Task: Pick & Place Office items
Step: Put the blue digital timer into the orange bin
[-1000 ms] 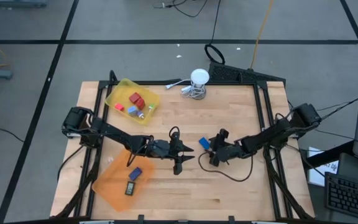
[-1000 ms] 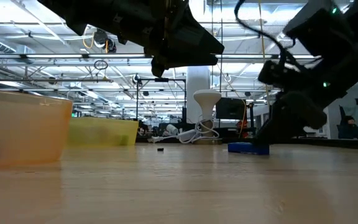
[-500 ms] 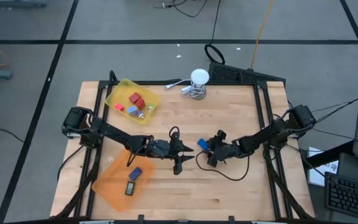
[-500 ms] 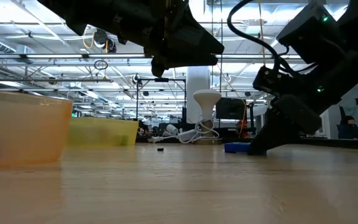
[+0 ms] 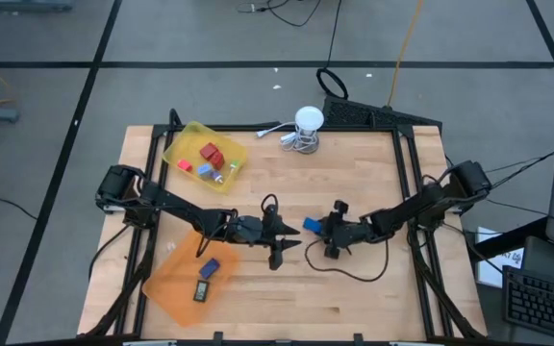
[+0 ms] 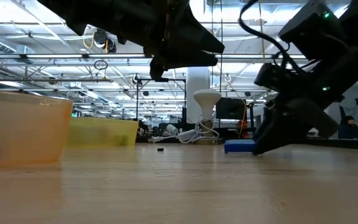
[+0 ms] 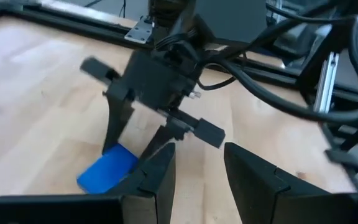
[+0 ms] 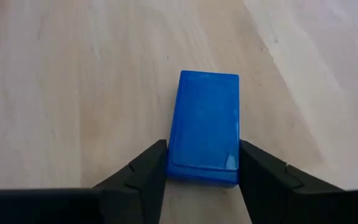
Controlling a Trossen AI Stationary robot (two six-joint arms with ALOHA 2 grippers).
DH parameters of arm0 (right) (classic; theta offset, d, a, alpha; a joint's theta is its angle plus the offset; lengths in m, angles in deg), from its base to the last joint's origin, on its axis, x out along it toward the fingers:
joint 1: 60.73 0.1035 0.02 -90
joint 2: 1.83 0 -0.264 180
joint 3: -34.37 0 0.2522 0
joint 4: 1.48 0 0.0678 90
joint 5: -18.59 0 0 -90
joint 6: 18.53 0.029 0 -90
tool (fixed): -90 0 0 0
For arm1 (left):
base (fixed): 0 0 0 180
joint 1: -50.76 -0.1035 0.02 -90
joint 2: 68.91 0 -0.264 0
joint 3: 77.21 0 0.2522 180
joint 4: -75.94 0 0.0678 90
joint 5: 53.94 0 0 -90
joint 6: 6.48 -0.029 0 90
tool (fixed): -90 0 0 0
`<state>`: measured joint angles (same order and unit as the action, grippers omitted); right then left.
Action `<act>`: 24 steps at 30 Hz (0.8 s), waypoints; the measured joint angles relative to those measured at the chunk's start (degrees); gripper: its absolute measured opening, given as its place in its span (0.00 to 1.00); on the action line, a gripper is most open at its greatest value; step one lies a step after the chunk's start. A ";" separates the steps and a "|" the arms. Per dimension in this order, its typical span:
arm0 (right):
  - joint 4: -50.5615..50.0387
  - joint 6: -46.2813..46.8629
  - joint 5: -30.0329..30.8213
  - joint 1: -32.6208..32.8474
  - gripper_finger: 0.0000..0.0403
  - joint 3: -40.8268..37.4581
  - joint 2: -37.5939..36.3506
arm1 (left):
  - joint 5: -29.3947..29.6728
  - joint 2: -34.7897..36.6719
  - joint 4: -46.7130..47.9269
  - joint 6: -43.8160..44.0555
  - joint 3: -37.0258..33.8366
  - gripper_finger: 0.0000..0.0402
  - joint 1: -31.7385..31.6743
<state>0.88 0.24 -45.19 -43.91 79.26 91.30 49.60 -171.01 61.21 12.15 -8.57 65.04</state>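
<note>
My right gripper is holding the blue block far from the trays (image 5: 176,282), so next I raise the block and pass its loose end (image 5: 308,223) to my left gripper.
A blue block (image 8: 205,118), one of the office items, lies flat near the middle of the table (image 5: 373,173). My right gripper (image 8: 204,152) is shut on it, low over the wood, coming from the right; the high view shows the block (image 5: 311,225) at the gripper's tips. My left gripper (image 7: 197,155) hangs open and empty just left of it, above the table (image 6: 160,65). A yellow tray (image 5: 176,146) at the far left holds red and blue pieces. An orange tray (image 5: 162,284) at the near left holds a blue piece (image 5: 210,267) and a dark one (image 5: 202,290). My right gripper pinches the blue block's two long sides (image 8: 174,158) between its fingers, at the end nearest the gripper. The fingers (image 8: 151,165) come slanting down from the table's right and lie along the block. The block lies flat with its underside on the table (image 6: 240,148).
A white round object with a coiled cable (image 5: 308,120) stands at the table's far edge. A tiny dark bit (image 6: 160,149) lies on the wood farther back. Black frame rails (image 5: 407,163) run along the table's sides. Bare wood stretches along the near right.
My right gripper has moved a little toward the table's left edge, coming over the blue block's near end. The block has slid slightly to the left along the table.
</note>
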 joint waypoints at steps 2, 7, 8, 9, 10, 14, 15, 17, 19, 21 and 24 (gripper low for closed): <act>-1.03 -3.69 -0.39 0.16 0.40 -0.19 -2.31 | 0.04 0.00 -0.32 3.28 0.00 0.34 -0.06; -1.91 -10.26 1.09 0.24 0.40 -0.20 -10.58 | -0.09 0.00 -4.77 11.03 0.00 0.34 -0.77; -2.35 -11.78 2.02 0.25 0.39 -0.16 -12.30 | -0.35 0.00 -5.14 12.23 0.02 0.34 -0.85; -3.25 -13.27 2.74 0.26 0.39 -0.14 -13.92 | -0.54 0.00 -5.57 13.14 0.02 0.34 -0.87; -4.27 -14.54 3.42 0.29 0.39 -0.17 -15.72 | -0.74 0.00 -6.10 13.97 0.02 0.34 -0.87; -6.15 -19.84 5.77 0.86 0.40 -0.06 -22.74 | -1.07 0.00 -6.82 15.13 0.02 0.34 -0.81; -6.92 -21.07 6.75 1.32 0.40 -0.10 -24.04 | -1.07 0.00 -6.90 15.54 0.02 0.34 -0.81; -7.48 -23.89 8.20 2.56 0.40 -0.11 -26.27 | -1.07 0.00 -7.38 17.94 0.02 0.34 -0.81; -7.73 -26.58 10.00 4.14 0.40 -0.11 -28.01 | -1.58 0.00 -7.18 19.04 0.02 0.35 -0.83; -7.93 -29.07 12.06 6.21 0.39 -0.10 -28.89 | -1.80 0.00 -6.76 19.30 0.02 0.38 -0.59; -7.46 -32.49 16.07 9.16 0.39 -0.10 -29.02 | -1.25 0.00 -7.13 19.86 0.02 0.46 -0.42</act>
<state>-6.58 -32.25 -29.12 -34.75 79.16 62.28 48.35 -171.01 54.08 32.02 -8.55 64.62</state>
